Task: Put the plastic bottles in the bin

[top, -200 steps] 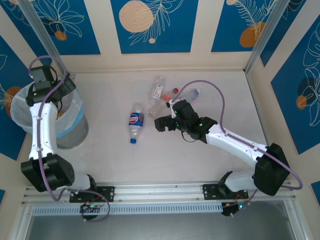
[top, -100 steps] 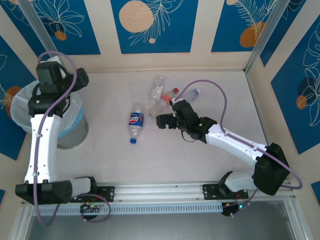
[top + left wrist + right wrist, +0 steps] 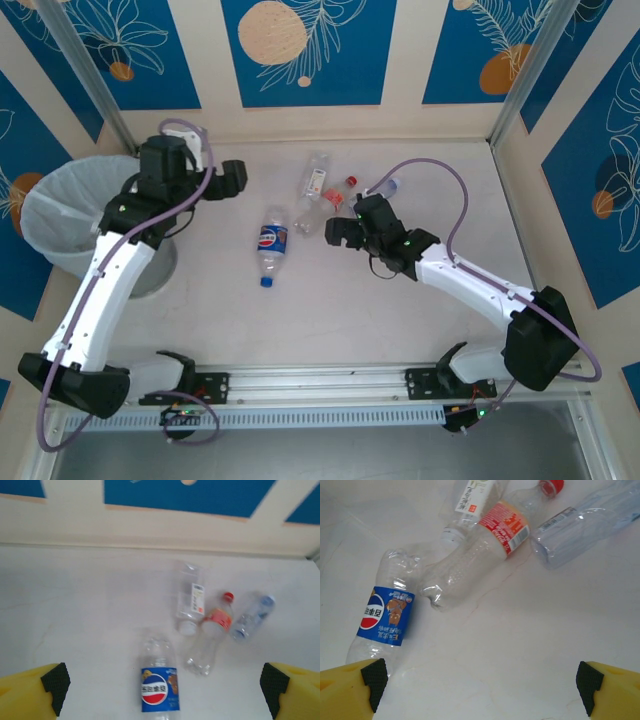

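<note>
The blue-cap bottle is still lying beyond the open fingers of my right gripper, so my right gripper keeps moving toward the blue-cap bottle's body (image 3: 587,522) until its fingers can close around it.
Several clear plastic bottles lie on the white table. A blue Pepsi-label bottle (image 3: 272,243) (image 3: 160,680) (image 3: 387,615) lies alone. Beside it cluster a white-label bottle (image 3: 314,182) (image 3: 190,597) (image 3: 472,500), a red-cap, red-label bottle (image 3: 322,207) (image 3: 215,630) (image 3: 490,545) and a blue-cap bottle (image 3: 385,187) (image 3: 252,617) (image 3: 580,522). My left gripper (image 3: 235,180) (image 3: 164,687) is open in the air, between the bin (image 3: 55,215) and the bottles. Just right of the Pepsi bottle, my right gripper (image 3: 335,232) (image 3: 482,685) is open over bare table.
Patterned blue and cream walls enclose the table at the back and on both sides. A metal rail (image 3: 320,385) runs along the near edge by the arm bases. The bin stands at the far left beside the wall.
My left arm has swung from over the bin rightward toward the bottles. My right gripper has crept slightly up toward the bottle cluster. No bottle has moved.
</note>
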`<state>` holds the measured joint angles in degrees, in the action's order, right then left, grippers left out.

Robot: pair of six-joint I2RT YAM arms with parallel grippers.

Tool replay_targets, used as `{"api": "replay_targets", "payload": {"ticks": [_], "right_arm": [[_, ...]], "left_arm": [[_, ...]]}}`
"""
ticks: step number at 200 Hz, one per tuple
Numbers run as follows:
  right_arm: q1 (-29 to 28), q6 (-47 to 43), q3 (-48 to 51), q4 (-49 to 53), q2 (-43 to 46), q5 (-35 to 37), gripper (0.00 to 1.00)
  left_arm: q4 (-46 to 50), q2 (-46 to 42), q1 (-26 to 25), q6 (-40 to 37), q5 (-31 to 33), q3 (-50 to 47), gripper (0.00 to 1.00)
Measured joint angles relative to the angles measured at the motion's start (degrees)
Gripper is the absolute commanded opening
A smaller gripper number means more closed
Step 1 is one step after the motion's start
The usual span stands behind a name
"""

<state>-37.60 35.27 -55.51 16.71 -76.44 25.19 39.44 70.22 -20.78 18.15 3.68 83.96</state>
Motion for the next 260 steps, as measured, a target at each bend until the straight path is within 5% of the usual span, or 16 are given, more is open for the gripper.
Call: {"api": "replay_targets", "payload": {"ticks": [32,102,193,260], "right_arm": [[4.7,0.3,-0.1,0.9,-1.4,-1.2,1.0],[14.4,1.7,-12.0,3.8,-17.6,-3.1,0.99],[14.7,20.5,-27.8,9.0,-35.1,1.7,0.95],[14.5,23.1,-38.3,13.9,-44.1,1.7,0.91]], "left_arm": [[-2.2,-1.6,-4.1,0.7,0.2,-6.7,0.99],[-8.3,-4.9,-4.3,3.8,-0.7,-19.2,0.99],[-10.4,-5.3,-4.3,1.8,2.8,-21.6,0.99],[-11.2,-5.7,-4.3,-0.3,5.2,-23.2,0.99]]}}
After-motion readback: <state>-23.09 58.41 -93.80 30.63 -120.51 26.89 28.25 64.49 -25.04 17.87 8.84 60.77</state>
